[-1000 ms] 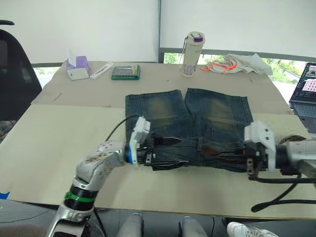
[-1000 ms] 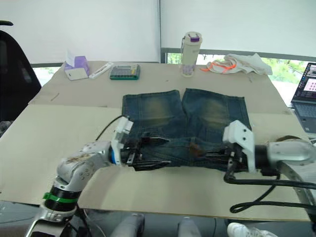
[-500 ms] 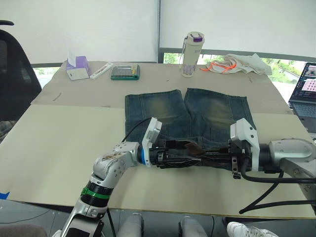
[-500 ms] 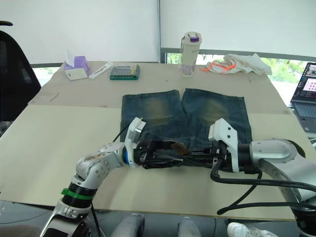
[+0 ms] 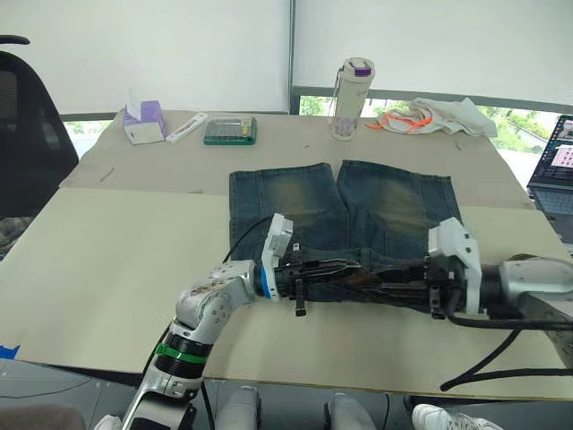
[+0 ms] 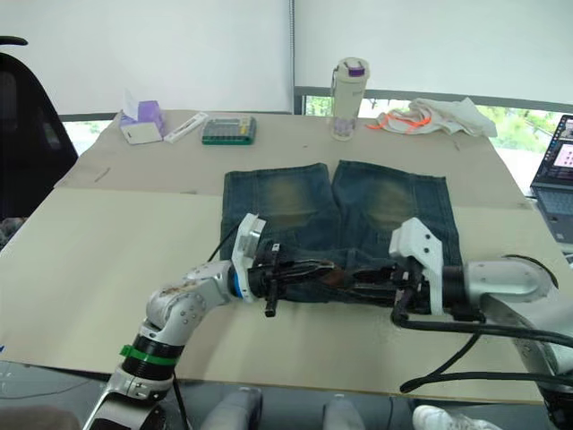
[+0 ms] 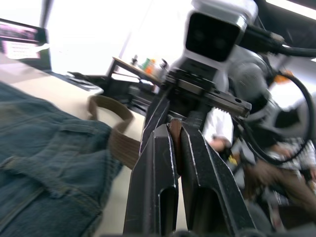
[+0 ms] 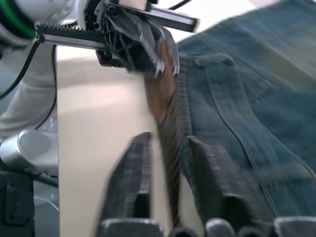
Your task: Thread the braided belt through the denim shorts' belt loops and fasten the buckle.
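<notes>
The woven strap looks thin at its edge, so its trailing length should bend around in a wide curve when I move the strap along the waistband.
The denim shorts lie flat on the table with the waistband toward me. Along that waistband runs the braided belt, a brown strap. My left gripper reaches in from the left and is shut on the strap's end, which shows as a thin brown strip between its fingers. Facing it from the right, my right gripper is open, its fingers standing apart on either side of the strap. A belt loop shows on the waistband beside the strap. I cannot make out the buckle.
At the table's far side stand a bottle, a white cloth with orange cord, a calculator and a tissue box. A laptop sits at the right edge. A black chair is on the left.
My left gripper has moved right along the waistband and shut on the belt's end. My right gripper, shut on the belt a second ago, has opened.
</notes>
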